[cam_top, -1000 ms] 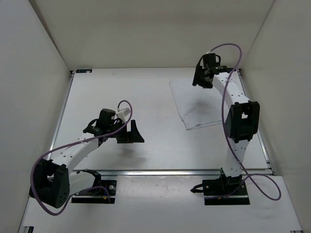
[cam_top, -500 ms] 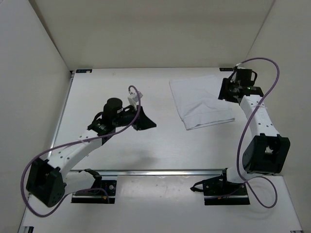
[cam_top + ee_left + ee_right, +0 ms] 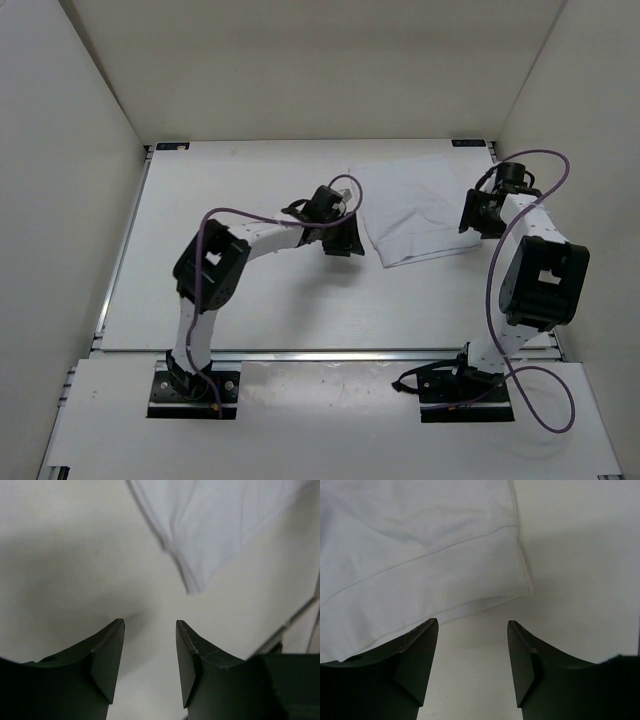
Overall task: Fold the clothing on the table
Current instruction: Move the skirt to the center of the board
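I should first take the white clothing (image 3: 410, 205) by its near corner (image 3: 477, 247) with my right gripper and pull it toward the bar together with my left gripper, because the clothing slants by the back wall.
The white clothing (image 3: 415, 210) lies flat at the back right of the table (image 3: 250, 300), folded into a rough rectangle. My left gripper (image 3: 345, 238) hovers just left of its near-left corner, open, with bare table between the fingers; the corner of the clothing (image 3: 200, 525) shows ahead in the left wrist view. At the cloth's right edge my right gripper (image 3: 472, 215) is open and holds nothing. In the right wrist view the clothing (image 3: 415, 555) lies just beyond the fingertips, its hem and corner in sight.
White walls enclose the table on three sides. A metal rail (image 3: 330, 352) runs along the near edge, with both arm bases in front of it. Purple cables loop off both arms.
The left arm has swung right and stretched out to the cloth's near-left corner. The right arm has pulled back from the cloth's far edge to its right edge.
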Robot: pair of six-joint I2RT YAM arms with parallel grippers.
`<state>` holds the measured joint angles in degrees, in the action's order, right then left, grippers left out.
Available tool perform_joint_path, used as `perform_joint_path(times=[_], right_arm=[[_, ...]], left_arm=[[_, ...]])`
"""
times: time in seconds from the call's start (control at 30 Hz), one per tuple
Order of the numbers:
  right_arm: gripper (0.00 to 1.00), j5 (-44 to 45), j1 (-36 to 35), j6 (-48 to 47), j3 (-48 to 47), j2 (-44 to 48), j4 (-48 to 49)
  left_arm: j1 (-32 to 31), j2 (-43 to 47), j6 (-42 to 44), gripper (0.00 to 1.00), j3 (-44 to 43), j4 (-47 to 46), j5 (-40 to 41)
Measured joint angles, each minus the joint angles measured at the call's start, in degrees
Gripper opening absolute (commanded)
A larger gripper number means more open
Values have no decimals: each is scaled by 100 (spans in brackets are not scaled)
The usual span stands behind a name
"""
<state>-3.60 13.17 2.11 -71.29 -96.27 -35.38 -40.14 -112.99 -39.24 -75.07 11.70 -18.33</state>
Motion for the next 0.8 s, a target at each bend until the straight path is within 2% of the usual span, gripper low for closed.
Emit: perform_joint_path(times=[0.1,0.17,0.43,0.7,0.77,0.8], right_arm=[[55,-168,225,48,-4,-258,50],[55,-234,380,74,0,-374,107],[56,-251,616,131,92,-564,422],[48,-361,728,192,190,-883,564],[38,-409,737,197,190,-920,597],[32,-435,737,199,190,-944,608]], left_arm=[[-151,-758,17,58,-1069,450,411],[-232,-953,-33,58,-1381,597,627],[-415,-1453,-367,56,-1958,1045,986],[-656,-1777,-656,59,-2459,1078,1163],[-717,-1893,-715,55,-2658,1150,1163],[-739,-1996,-732,42,-2828,1233,1165]])
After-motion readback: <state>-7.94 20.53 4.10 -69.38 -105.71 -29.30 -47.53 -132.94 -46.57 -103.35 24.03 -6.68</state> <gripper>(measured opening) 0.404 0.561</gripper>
